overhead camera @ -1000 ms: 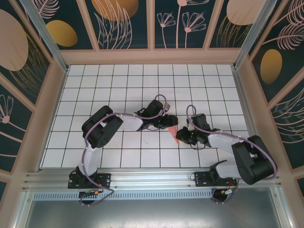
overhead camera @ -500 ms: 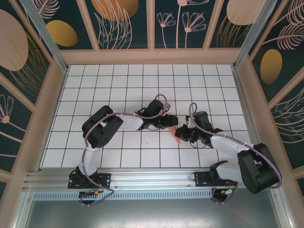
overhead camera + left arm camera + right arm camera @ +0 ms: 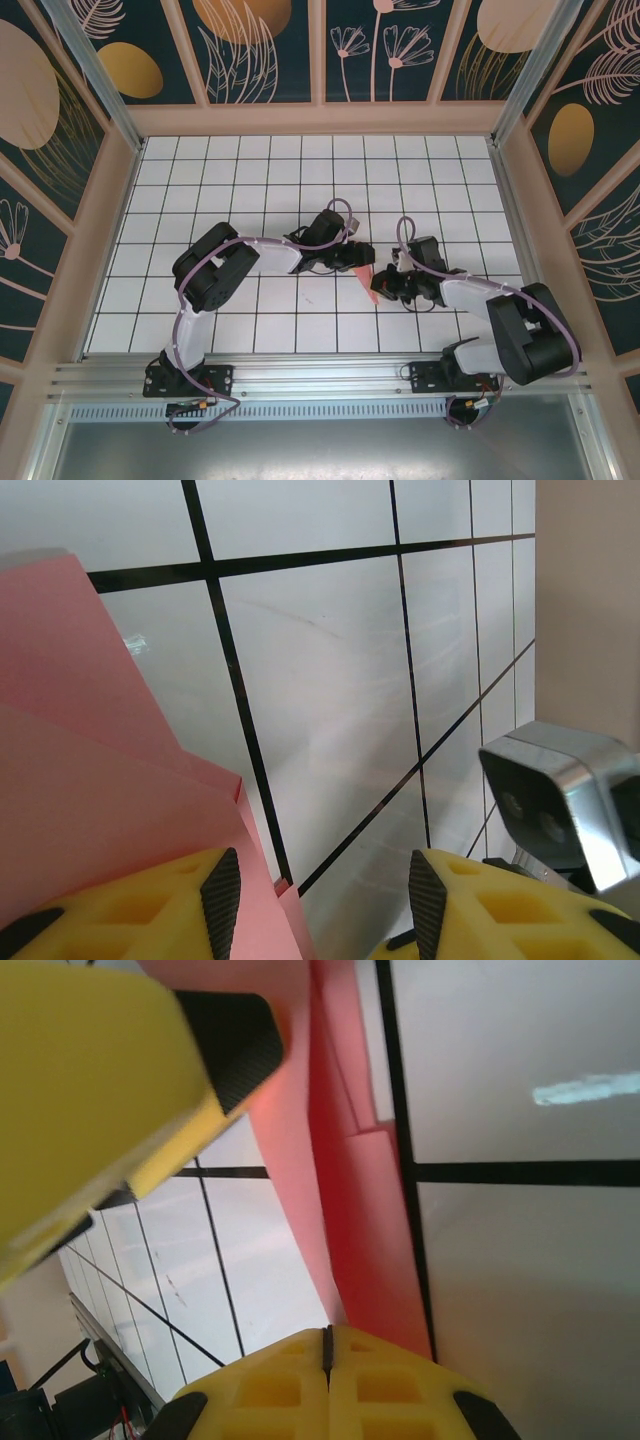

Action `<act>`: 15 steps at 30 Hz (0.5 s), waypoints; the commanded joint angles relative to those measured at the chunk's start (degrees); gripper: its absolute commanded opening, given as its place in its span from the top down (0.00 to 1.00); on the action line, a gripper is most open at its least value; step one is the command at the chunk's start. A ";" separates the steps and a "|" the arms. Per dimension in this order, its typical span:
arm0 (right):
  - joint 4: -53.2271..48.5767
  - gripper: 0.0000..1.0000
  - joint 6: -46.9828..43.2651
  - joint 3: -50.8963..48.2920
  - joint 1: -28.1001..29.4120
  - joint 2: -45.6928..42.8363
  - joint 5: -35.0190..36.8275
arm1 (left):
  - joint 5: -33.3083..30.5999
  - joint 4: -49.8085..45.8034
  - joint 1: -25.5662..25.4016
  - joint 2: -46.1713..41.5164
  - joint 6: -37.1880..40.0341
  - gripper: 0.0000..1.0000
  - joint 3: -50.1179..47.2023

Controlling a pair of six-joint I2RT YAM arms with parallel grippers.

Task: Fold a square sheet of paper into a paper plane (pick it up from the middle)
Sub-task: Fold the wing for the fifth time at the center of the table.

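Note:
The paper's folded layers (image 3: 338, 1205) stand open next to my left gripper's finger, so my right gripper needs to press back along the paper's fold toward the paper's lower end (image 3: 376, 299).
The square sheet of paper (image 3: 366, 279), salmon pink and folded into a narrow pointed strip, lies on the white grid tiles between my two grippers. My left gripper (image 3: 352, 262) stands open over its upper end. In the left wrist view the paper (image 3: 100, 780) runs under the left finger, and bare tile shows between the left gripper (image 3: 325, 900) jaws. My right gripper (image 3: 385, 287) is shut at the strip's lower right. In the right wrist view the right gripper (image 3: 325, 1345) tips meet the folded paper (image 3: 350, 1160), which passes under the right finger. No paper shows in the seam.
The white tiled floor (image 3: 300, 180) with black grid lines is walled by tan frames and dark flowered panels (image 3: 90, 230). The right arm's wrist camera (image 3: 560, 800) sits close to my left gripper. The left gripper's finger pad (image 3: 235, 1045) rests on the paper.
The right gripper's jaws have closed fully. The right arm shifted slightly up and back beside the paper. The left arm and the paper stay where they were.

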 commanded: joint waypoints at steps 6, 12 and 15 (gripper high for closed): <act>-0.59 1.00 -0.78 -0.93 -1.22 -2.48 -0.49 | -1.98 -5.36 0.06 2.91 1.75 0.49 -0.13; -2.40 1.00 -0.91 1.05 -1.02 -8.63 -4.22 | -1.94 -5.41 0.05 3.08 1.85 0.49 0.05; -0.69 1.00 -0.73 0.77 -0.30 -6.75 -5.86 | -1.92 -5.55 0.05 3.13 1.84 0.49 0.22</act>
